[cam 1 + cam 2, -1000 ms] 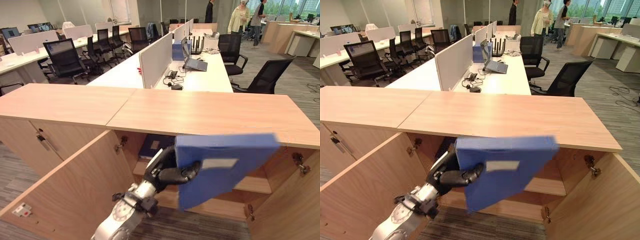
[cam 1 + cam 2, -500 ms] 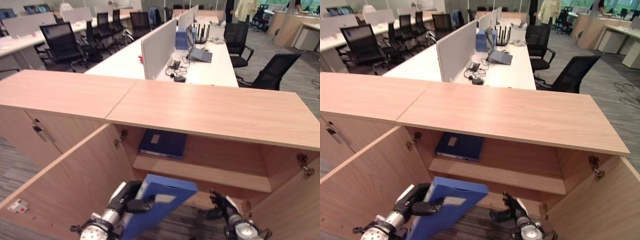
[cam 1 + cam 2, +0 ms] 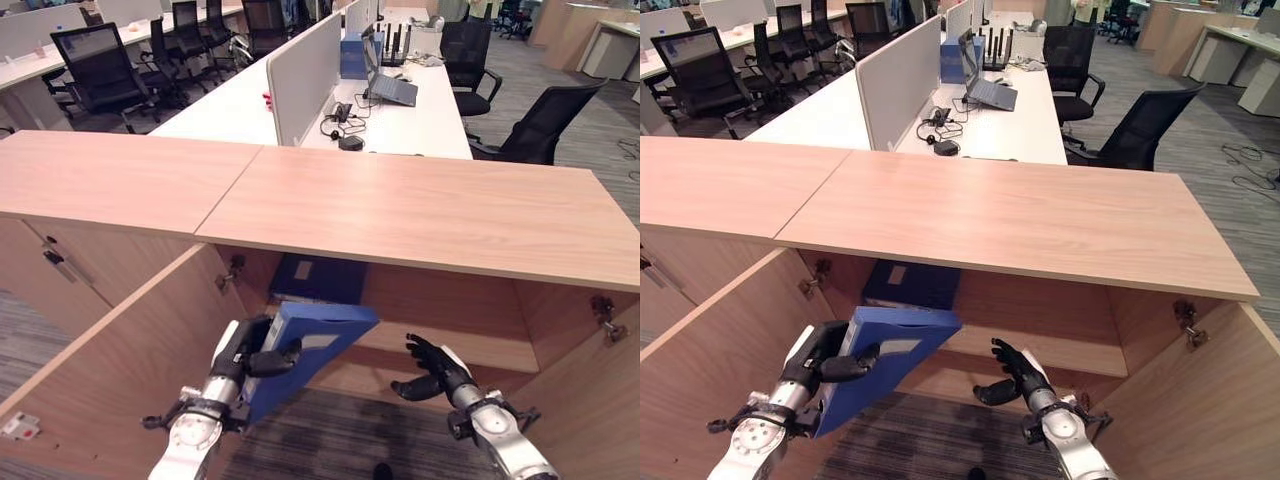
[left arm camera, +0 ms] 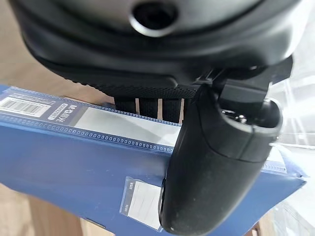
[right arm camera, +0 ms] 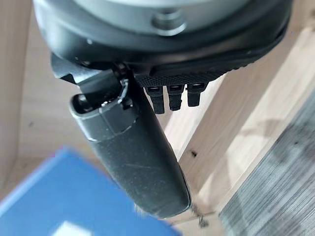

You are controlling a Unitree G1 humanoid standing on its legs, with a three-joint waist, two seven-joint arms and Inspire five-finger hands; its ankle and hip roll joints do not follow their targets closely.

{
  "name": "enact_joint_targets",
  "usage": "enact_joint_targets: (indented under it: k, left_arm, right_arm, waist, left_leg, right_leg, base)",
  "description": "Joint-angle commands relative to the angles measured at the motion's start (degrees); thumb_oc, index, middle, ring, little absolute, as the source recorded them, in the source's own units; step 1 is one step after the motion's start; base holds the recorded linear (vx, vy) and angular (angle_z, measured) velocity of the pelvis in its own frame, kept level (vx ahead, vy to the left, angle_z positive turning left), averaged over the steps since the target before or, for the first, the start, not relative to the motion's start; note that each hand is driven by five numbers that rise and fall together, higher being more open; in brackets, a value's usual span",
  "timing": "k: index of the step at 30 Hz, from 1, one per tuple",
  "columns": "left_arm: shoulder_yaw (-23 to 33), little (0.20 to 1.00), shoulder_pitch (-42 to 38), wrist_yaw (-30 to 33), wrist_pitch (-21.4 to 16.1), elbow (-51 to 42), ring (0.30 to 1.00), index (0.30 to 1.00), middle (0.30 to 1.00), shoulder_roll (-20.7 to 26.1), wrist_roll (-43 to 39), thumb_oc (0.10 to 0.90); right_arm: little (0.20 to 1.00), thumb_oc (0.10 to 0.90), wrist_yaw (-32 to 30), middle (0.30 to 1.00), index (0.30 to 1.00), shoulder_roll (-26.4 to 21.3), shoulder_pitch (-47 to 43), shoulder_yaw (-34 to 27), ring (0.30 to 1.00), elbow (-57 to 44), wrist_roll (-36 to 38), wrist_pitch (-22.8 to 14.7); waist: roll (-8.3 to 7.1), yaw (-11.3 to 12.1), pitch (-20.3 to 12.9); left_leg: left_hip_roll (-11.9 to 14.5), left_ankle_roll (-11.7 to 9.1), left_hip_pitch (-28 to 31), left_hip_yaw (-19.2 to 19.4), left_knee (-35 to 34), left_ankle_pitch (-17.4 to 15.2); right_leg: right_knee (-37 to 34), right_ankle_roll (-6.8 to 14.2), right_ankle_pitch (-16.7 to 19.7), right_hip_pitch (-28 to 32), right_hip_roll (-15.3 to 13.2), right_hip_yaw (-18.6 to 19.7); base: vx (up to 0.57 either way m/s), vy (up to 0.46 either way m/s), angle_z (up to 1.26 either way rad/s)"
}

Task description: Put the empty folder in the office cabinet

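Note:
My gripper will carry the blue folder by its near edge, and the folder should stay flat and closed, because its upper edge runs straight past my left gripper.
A blue folder with a white spine label is held tilted in front of the open office cabinet, its upper corner level with the shelf's front edge. My left hand is shut on the folder's lower left part, and in the left wrist view the thumb lies across the folder. To its right, my right hand hovers before the lower compartment, open with fingers spread and apart from the folder. The right wrist view has its thumb and a blurred blue folder corner.
A second blue folder lies flat on the cabinet's shelf. The left door and right door swing out towards me. A closed cabinet adjoins on the left. Desks and black chairs stand behind.
The camera has shifted. My left hand, which had dropped the folder low, has raised it toward the cabinet shelf. My right hand has come up beside it.

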Motion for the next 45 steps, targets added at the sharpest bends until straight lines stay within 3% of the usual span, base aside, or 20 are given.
enact_joint_targets:
  k: [1, 15, 28, 33, 35, 41, 42, 43, 44, 45]
  left_arm:
    - [0.65, 0.3, -6.87, 2.14, -8.5, -5.97, 0.3, 0.3, 0.3, 0.32, -2.18, 0.4]
    - [-6.61, 0.3, -10.3, -2.97, -9.19, -12.95, 0.3, 0.3, 0.3, -0.3, -17.58, 0.4]
    - [-10.64, 0.3, -4.88, -8.56, -9.94, -19.04, 0.3, 0.3, 0.3, 6.01, -33.01, 0.4]
    - [-16.63, 0.3, -8.11, -14.78, -8.56, -13.75, 0.3, 0.3, 0.3, 10.1, -40.97, 0.4]
    - [-22.72, 0.3, -12.75, -18.9, -6.9, -7.39, 0.3, 0.3, 0.3, 8.8, -45.06, 0.4]
    - [-28.72, 0.3, -17.33, -24.99, -6.06, -4.04, 0.3, 0.3, 0.3, 4.91, -51.9, 0.4]
    - [-28.99, 0.3, -17.68, -26.24, -5.83, -2.86, 0.3, 0.3, 0.3, 3.34, -53.21, 0.4]
    - [-29.99, 0.3, -18.37, -26.96, -5.77, -2.52, 0.3, 0.3, 0.3, 2.67, -53.58, 0.4]
    - [-30.13, 0.3, -18.63, -27.41, -6.04, -2.66, 0.3, 0.3, 0.3, 2.05, -54.3, 0.4]
    - [-30.07, 0.3, -18.75, -27.69, -6.46, -2.61, 0.3, 0.3, 0.3, 1.58, -54.89, 0.4]
  right_arm:
    - [0.9, 0.8, 0.2, 0.9, 0.9, 0.81, -7.66, 0.61, 0.9, -4.44, 3.12, -5.71]
    - [0.9, 0.8, 0.18, 0.9, 0.9, 1.16, -15.29, 2.54, 0.9, -7.13, 11.13, -5.99]
    - [0.9, 0.8, -2.93, 0.9, 0.9, -1.62, -19.73, -3.22, 0.9, -2.16, 15.18, -6.69]
    - [0.9, 0.8, 3.42, 0.9, 0.9, -1.87, -20.21, 0.47, 0.9, -5.46, 25.78, -6.92]
    - [0.9, 0.8, 6.95, 0.9, 0.9, -0.66, -22.1, 6.11, 0.9, -7.39, 31.51, -7.18]
    - [0.9, 0.8, 11.21, 0.9, 0.9, 2.17, -25.96, 13.57, 0.9, -10.09, 36.87, -7.2]
    - [0.851, 0.767, 12.06, 0.851, 0.851, 2.68, -26.35, 14.93, 0.851, -10.56, 37.83, -7.12]
    - [0.594, 0.596, 13.12, 0.594, 0.594, 4.13, -26.35, 16.29, 0.594, -10.76, 39.2, -6.74]
    - [0.479, 0.519, 14.09, 0.479, 0.479, 4.65, -26.09, 16.99, 0.479, -11.07, 40.28, -6.28]
    - [0.3, 0.4, 15.33, 0.3, 0.3, 4.76, -25.67, 18.2, 0.3, -11.53, 41.27, -5.83]
  waist:
    - [-2.0, -0.04, -1.47]
    - [-0.99, -0.22, -2.59]
    - [0.05, 0.61, -2.92]
    - [0.25, 0.49, -3.0]
    - [0.04, 0.21, -3.34]
    - [-0.01, 0.39, -3.6]
    - [0.06, 0.41, -3.66]
    - [0.07, 0.55, -3.69]
    - [-0.04, 0.67, -3.68]
    - [-0.08, 0.76, -3.76]
  left_leg:
    - [0.13, -0.36, -3.35, -3.65, -0.4, -1.71]
    - [0.41, -0.53, -3.16, -3.08, -0.4, -1.55]
    - [0.78, -0.87, -1.97, -2.57, -0.4, -2.62]
    - [0.87, -1.18, -1.53, -2.49, -0.4, -3.06]
    - [0.95, -1.34, -1.43, -2.59, -0.4, -3.08]
    - [1.03, -1.52, -1.27, -2.76, -0.4, -3.0]
    - [1.01, -1.51, -1.22, -2.76, -0.4, -3.01]
    - [1.0, -1.49, -1.19, -2.8, -0.4, -2.97]
    - [1.01, -1.5, -1.17, -2.73, -0.4, -2.95]
    - [1.0, -1.51, -1.1, -2.71, -0.4, -2.92]
  right_leg:
    - [0.45, 1.9, -4.84, 5.03, -3.41, -2.12]
    - [0.45, 2.06, -4.64, 5.08, -3.49, -2.21]
    - [0.45, 2.04, -4.84, 5.75, -3.36, -1.89]
    - [0.45, 2.2, -5.19, 6.09, -3.29, -1.77]
    - [0.45, 2.2, -5.32, 6.29, -3.25, -1.82]
    - [0.45, 2.23, -5.36, 6.53, -3.18, -2.23]
    - [0.45, 2.23, -5.36, 6.59, -3.15, -2.17]
    - [0.45, 2.18, -5.37, 6.63, -3.11, -2.19]
    - [0.45, 2.16, -5.43, 6.68, -3.07, -2.28]
    - [0.45, 2.14, -5.52, 6.76, -3.05, -2.37]
  base:
    - [0.0, 0.0, 0.0]
    - [0.0, 0.0, 0.0]
    - [0.0, 0.0, 0.0]
    - [0.0, 0.0, 0.0]
    - [0.0, 0.0, 0.0]
    - [0.0, -0.009, -0.02]
    - [0.0, 0.0, 0.0]
    - [0.0, 0.0, 0.0]
    - [0.0, 0.0, 0.0]
    - [0.0, 0.0, 0.0]
